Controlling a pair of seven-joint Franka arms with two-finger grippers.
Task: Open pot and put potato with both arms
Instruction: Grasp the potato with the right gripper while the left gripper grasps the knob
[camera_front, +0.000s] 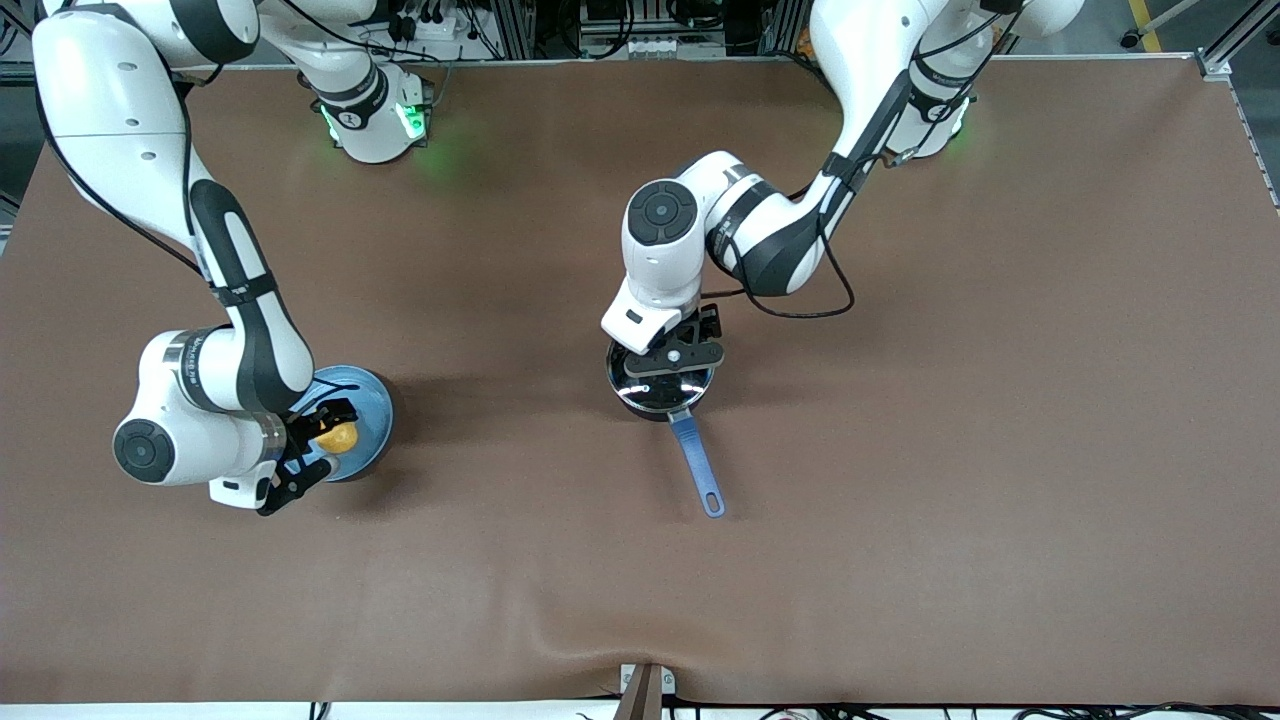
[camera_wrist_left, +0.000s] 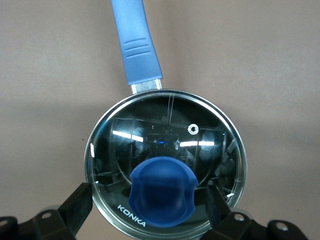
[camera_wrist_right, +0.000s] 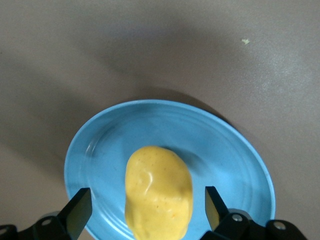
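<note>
The clear glass lid shows only a dark inside (camera_wrist_left: 162, 116), so I expect the black pot (camera_front: 655, 397) to be empty when I lift the lid.
The black pot (camera_front: 655, 395) stands at the table's middle, its long blue handle (camera_front: 697, 463) pointing toward the front camera. Its glass lid (camera_wrist_left: 165, 165) is on, with the blue knob (camera_wrist_left: 162, 191) in the middle. My left gripper (camera_front: 672, 352) is open right over the lid; its fingers (camera_wrist_left: 77, 202) stand on either side of the knob, apart from it. The yellow potato (camera_wrist_right: 158, 197) lies on a blue plate (camera_wrist_right: 220, 150) toward the right arm's end. My right gripper (camera_front: 318, 440) is open over the plate, its fingers (camera_wrist_right: 79, 210) flanking the potato without touching it.
The brown table mat (camera_front: 900, 450) has a raised wrinkle near its front edge (camera_front: 620, 630). A small pale crumb (camera_wrist_right: 245, 41) lies on the mat beside the plate. The two arms' bases stand along the table's edge farthest from the front camera.
</note>
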